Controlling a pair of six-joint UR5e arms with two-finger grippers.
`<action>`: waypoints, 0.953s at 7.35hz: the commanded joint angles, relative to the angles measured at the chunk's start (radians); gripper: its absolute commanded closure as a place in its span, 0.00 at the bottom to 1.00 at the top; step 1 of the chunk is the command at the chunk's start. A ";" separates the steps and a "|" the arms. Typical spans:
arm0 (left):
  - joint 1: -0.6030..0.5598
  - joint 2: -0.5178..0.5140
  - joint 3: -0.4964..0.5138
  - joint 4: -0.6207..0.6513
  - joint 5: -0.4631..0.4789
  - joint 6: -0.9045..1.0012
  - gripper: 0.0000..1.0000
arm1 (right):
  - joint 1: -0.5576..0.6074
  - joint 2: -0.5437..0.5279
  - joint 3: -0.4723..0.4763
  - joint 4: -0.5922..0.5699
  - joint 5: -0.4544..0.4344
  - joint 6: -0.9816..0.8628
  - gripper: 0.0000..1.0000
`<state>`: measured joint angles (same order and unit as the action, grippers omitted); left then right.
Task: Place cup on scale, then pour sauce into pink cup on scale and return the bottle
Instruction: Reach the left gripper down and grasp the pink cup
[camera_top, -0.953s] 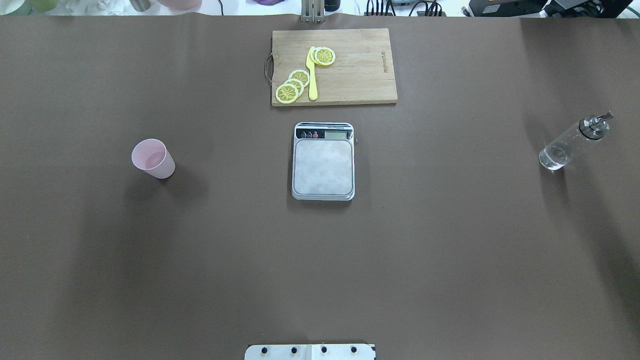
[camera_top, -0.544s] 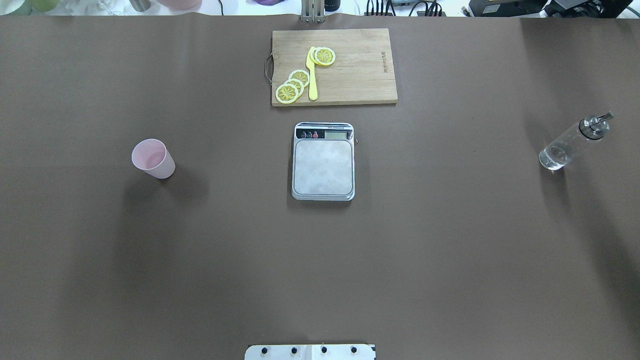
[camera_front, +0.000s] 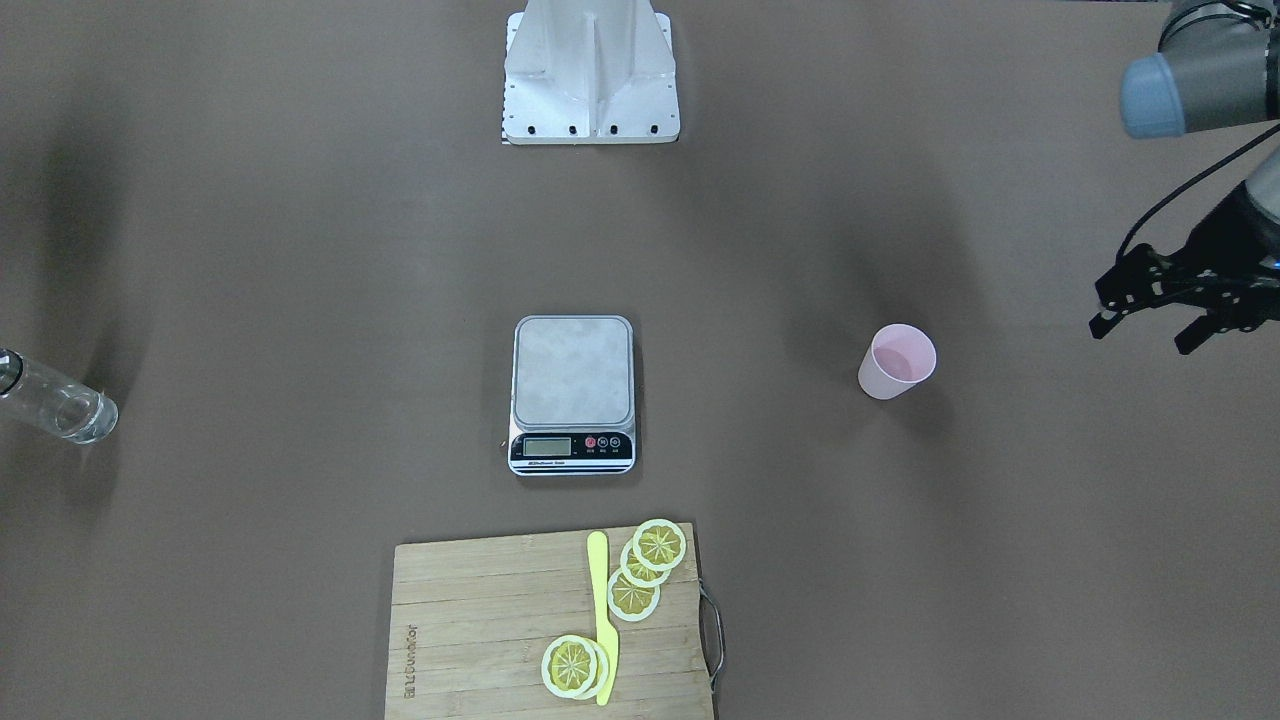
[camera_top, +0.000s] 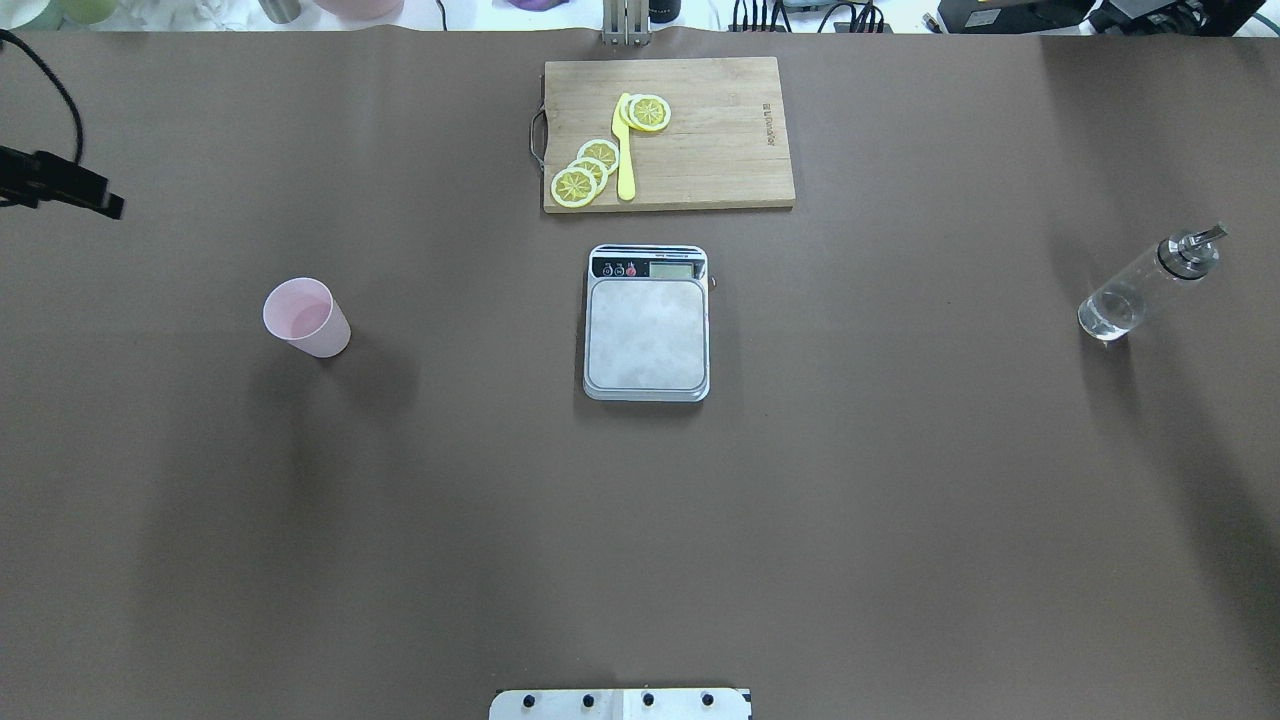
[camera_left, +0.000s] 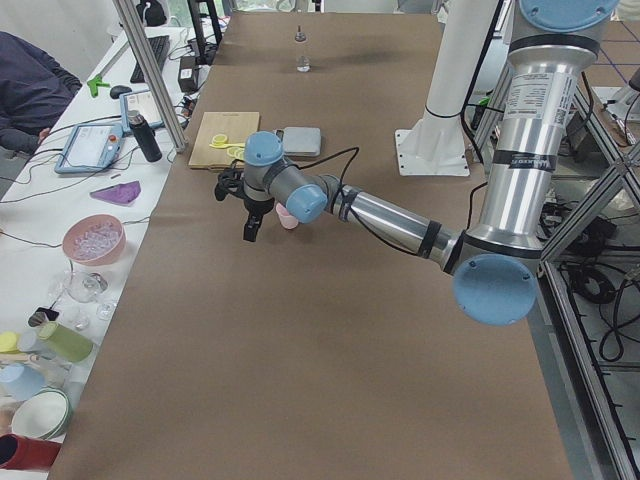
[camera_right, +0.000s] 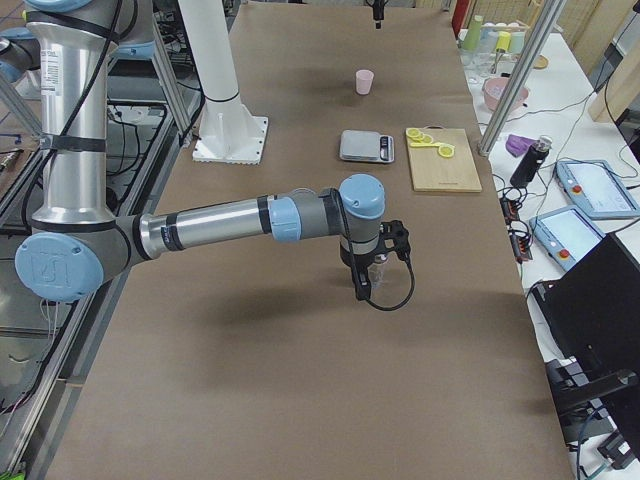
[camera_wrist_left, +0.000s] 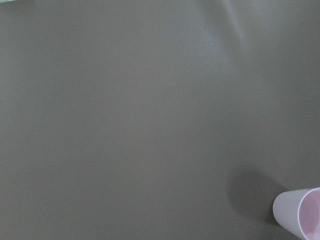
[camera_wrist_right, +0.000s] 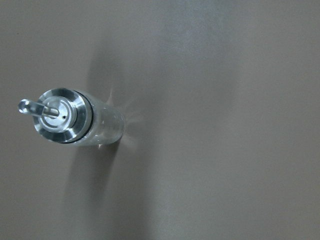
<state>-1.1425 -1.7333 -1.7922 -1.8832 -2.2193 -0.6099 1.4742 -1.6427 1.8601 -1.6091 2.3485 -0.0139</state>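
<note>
I still need to grasp the pale pink cup (camera_front: 896, 362) before I can carry it onto the scale's steel platform. The scale's display (camera_front: 547, 448) is blank grey, so the scale should stay blank when the cup gets there.
The pale pink cup (camera_top: 306, 317) stands upright on the brown table left of the scale (camera_top: 647, 330), whose steel platform is bare. The cup also shows in the front view (camera_front: 897, 361) and at the lower right corner of the left wrist view (camera_wrist_left: 300, 215). My left gripper (camera_front: 1147, 332) is open and empty, above the table, to the outer side of the cup and apart from it. The transparent bottle (camera_top: 1145, 285) stands at the far right; the right wrist view looks down on its silver spout (camera_wrist_right: 60, 114). My right gripper (camera_right: 362, 285) hovers by the bottle; I cannot tell its state.
A wooden cutting board (camera_top: 720, 140) with lemon slices (camera_top: 585, 172) and a yellow knife (camera_top: 624, 150) lies beyond the scale. The robot's base plate (camera_front: 590, 110) is at the near edge. Bowls, cups and cables sit on the white bench beyond the table.
My left gripper has come into the overhead view at the left edge, beyond the cup. Cup, scale and bottle have not moved.
</note>
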 joint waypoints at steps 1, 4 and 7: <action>0.195 -0.075 0.008 0.003 0.090 -0.189 0.04 | 0.000 0.000 0.001 0.000 0.000 0.002 0.00; 0.263 -0.080 0.033 -0.004 0.115 -0.198 0.32 | 0.000 0.000 -0.001 0.000 0.000 0.002 0.00; 0.268 -0.094 0.089 -0.023 0.115 -0.192 0.48 | 0.000 0.000 -0.001 0.000 0.000 0.002 0.00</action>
<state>-0.8772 -1.8176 -1.7342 -1.8925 -2.1048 -0.8056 1.4741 -1.6423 1.8592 -1.6092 2.3485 -0.0122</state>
